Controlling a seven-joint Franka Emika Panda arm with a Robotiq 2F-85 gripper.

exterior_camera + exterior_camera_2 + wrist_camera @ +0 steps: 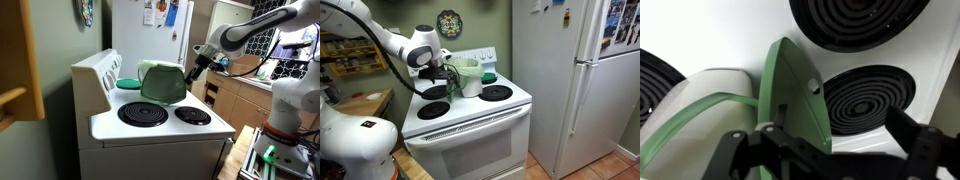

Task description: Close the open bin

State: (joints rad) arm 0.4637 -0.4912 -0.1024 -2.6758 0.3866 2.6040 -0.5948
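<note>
Next, I move toward the bin's body (718, 85) before I pinch the lid and swing it up, because the lid's edge (769, 82) is off-centre, under a finger of my gripper.
The bin (163, 84) stands on the white stove between the burners. It is whitish with a rounded pale-green lid, and it also shows in an exterior view (470, 77). In the wrist view the lid (795, 90) stands upright on its hinge, with the whitish body (695, 100) to its left, so the bin is open. My gripper (825, 152) is open, its fingers spread wide, and the lid's lower edge lies close to the left finger. In both exterior views the gripper (197, 68) (448, 75) hovers right beside the bin.
A flat teal dish (130, 84) (489, 77) lies on the stove behind the bin. Black coil burners (144, 114) (868, 98) surround it. The stove's back panel (97, 70) rises behind, with a white fridge (570, 70) and wooden cabinets (238, 100) nearby.
</note>
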